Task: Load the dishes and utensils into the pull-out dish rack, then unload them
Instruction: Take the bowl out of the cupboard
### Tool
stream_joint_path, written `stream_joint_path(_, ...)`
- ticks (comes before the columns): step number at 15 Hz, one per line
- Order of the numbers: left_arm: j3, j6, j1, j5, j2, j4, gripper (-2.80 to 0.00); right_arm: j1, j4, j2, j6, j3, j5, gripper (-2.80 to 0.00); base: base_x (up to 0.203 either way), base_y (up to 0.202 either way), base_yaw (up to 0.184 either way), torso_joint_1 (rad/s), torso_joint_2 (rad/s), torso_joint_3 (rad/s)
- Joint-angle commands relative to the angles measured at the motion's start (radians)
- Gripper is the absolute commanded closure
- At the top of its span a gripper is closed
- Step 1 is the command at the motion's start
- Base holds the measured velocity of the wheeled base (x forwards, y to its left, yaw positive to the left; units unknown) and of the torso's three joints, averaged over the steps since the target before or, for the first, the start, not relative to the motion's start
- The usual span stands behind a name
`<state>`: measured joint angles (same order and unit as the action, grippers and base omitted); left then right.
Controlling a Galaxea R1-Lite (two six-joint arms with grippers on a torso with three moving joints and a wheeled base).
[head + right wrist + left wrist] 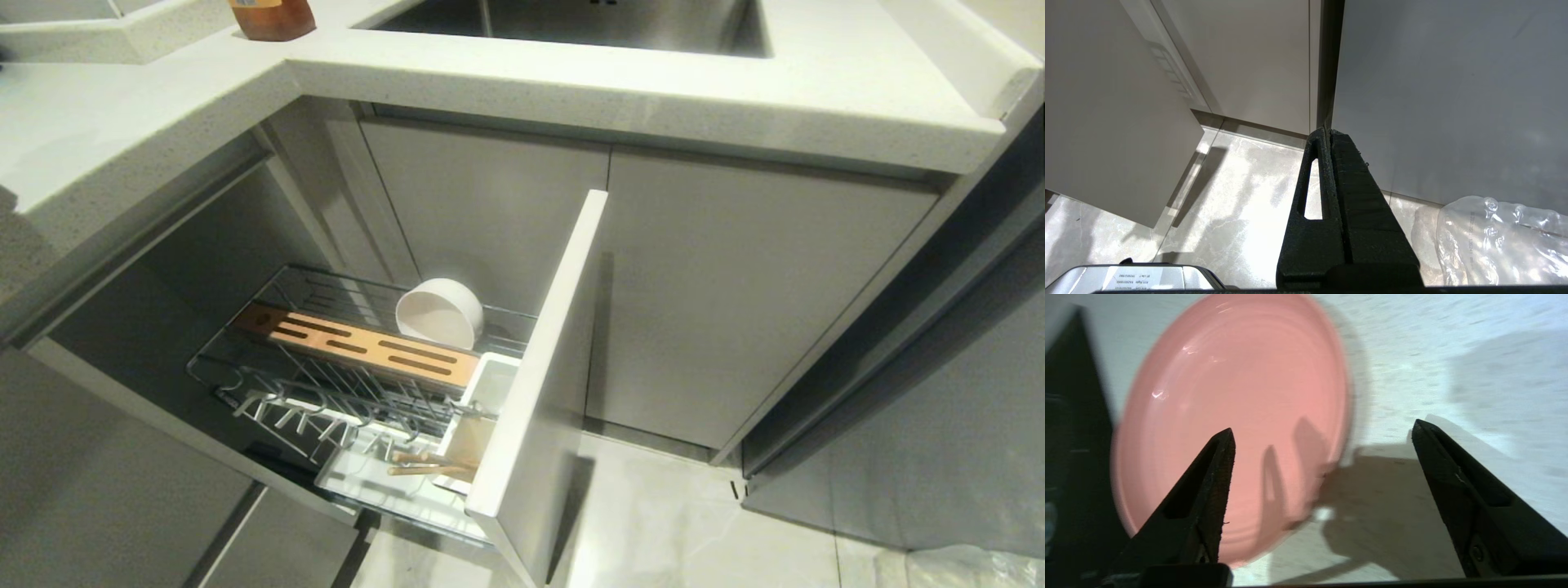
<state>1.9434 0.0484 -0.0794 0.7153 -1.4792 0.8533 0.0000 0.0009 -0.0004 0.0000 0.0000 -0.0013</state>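
The cream bowl (441,314) should come free when the robot lifts it and leave the wooden strip where it is, because the bowl's rim rises clear (438,282) above the rack's wire bar.
In the left wrist view the pink plate (1229,416) lies on the white speckled countertop (1453,355). My left gripper (1323,426) hangs open over it. One fingertip (1224,445) is over the plate and the other is over bare counter; nothing is gripped. The pull-out dish rack (269,359) stands drawn out under the counter. The cream bowl (441,313) stands on edge in it behind the wooden strip (359,345), and the chopsticks (429,464) lie in the white utensil cup (490,400). My right gripper (1329,131) is shut, empty and parked low by the cabinet fronts.
The rack's tall white front panel (547,367) juts into the floor space. A steel sink (571,20) and an amber bottle (272,18) sit on the counter above. A clear plastic bag (1502,241) lies on the floor near the right gripper. A dark object (1069,457) borders the plate.
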Motion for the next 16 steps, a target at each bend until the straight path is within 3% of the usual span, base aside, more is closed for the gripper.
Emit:
stream_joint_path(1, -0.002, 0.064, 0.001, -0.108, 0.038, 0.002, -2.80, 0.000, 0.001, 0.000, 0.000, 0.000, 0.000, 0.00, 0.000, 0.000, 0.000, 0.000, 0.00, 0.000)
stream_joint_path(3, -0.017, 0.127, 0.004, -0.256, 0.095, 0.004, -2.80, 0.000, 0.000, 0.000, 0.000, 0.000, 0.000, 0.00, 0.000, 0.000, 0.000, 0.000, 0.00, 0.000)
stream_joint_path(4, -0.032, 0.138, 0.005, -0.297, 0.124, 0.004, 0.00, 0.000, 0.000, 0.000, 0.000, 0.000, 0.001, 0.00, 0.000, 0.000, 0.000, 0.000, 0.00, 0.000)
stream_joint_path(8, -0.091, 0.244, 0.075, -0.394, 0.237, 0.000, 0.00, 0.000, 0.000, 0.000, 0.000, 0.000, 0.001, 0.00, 0.000, 0.000, 0.000, 0.000, 0.00, 0.000)
stream_joint_path(11, -0.194, 0.334, 0.218, -0.449, 0.320, 0.002, 0.00, 0.000, 0.001, 0.000, 0.000, 0.000, 0.000, 0.00, 0.000, 0.000, 0.000, 0.000, 0.00, 0.000)
stream_joint_path(13, -0.254, 0.439, 0.326, -0.457, 0.337, 0.004, 0.00, 0.000, -0.001, 0.000, 0.000, 0.000, 0.001, 0.00, 0.000, 0.000, 0.000, 0.000, 0.00, 0.000)
stream_joint_path(16, -0.307, 0.646, 0.411, -0.460, 0.319, 0.012, 0.00, 0.000, 0.001, 0.000, 0.000, 0.000, 0.000, 0.00, 0.000, 0.000, 0.000, 0.000, 0.00, 0.000)
